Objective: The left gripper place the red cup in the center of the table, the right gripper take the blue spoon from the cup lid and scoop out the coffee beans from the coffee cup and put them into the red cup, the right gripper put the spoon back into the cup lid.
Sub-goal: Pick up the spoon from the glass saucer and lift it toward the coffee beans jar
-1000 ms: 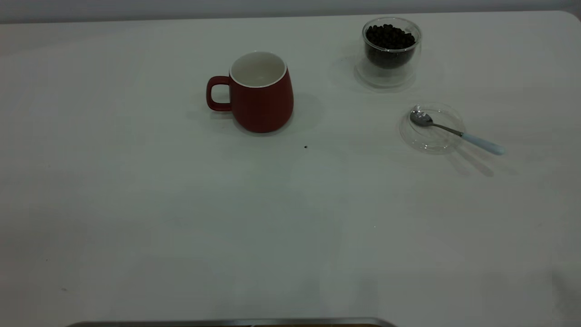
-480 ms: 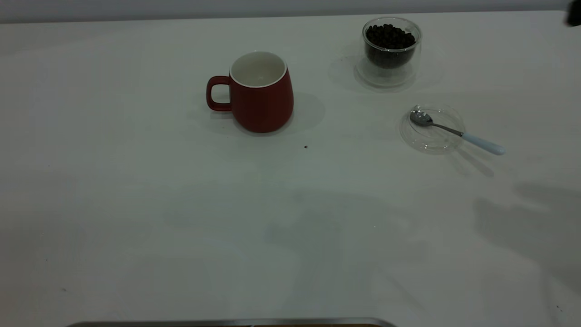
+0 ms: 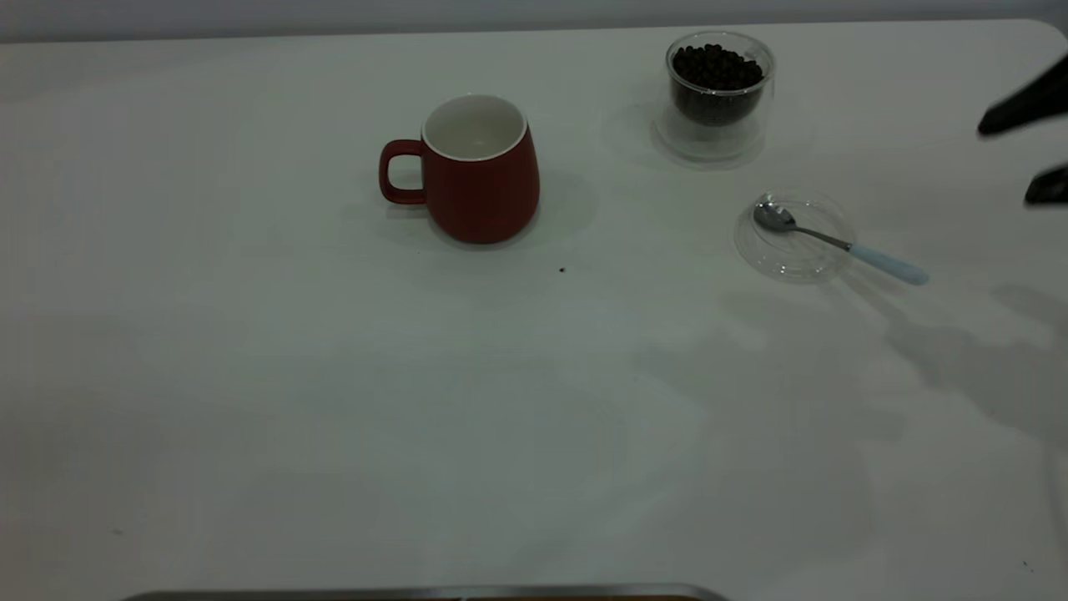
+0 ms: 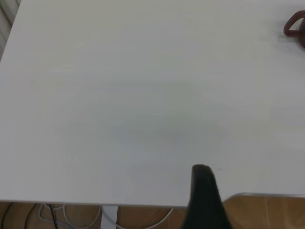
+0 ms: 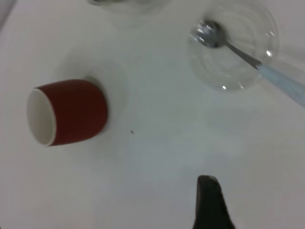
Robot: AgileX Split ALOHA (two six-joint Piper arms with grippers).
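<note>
The spoon's blue handle (image 3: 891, 265) reaches out beyond the glass saucer (image 3: 793, 239) toward my open right gripper. I go on moving down toward the handle until my fingers are on both sides of it.
The red cup (image 3: 480, 179) stands upright near the table's middle, handle to the left; it also shows in the right wrist view (image 5: 71, 112), and its handle in the left wrist view (image 4: 294, 26). The glass coffee cup (image 3: 716, 92) full of beans stands at the back right. The blue-handled spoon (image 3: 834, 242) lies with its bowl in the clear glass saucer (image 3: 784, 260), handle over the rim, as the right wrist view shows for the spoon (image 5: 248, 57) and saucer (image 5: 228, 76). My right gripper (image 3: 1035, 150) is open and empty at the right edge, right of the spoon. Only one finger (image 4: 204, 191) of my left gripper shows, over the table's edge.
One stray bean (image 3: 561, 270) lies on the white table (image 3: 334, 401) in front of the red cup. A metal-edged surface (image 3: 417, 594) runs along the near edge.
My right gripper has come into view from the right edge, and its shadow has shifted across the table's right side. The cup, spoon and saucer have not moved.
</note>
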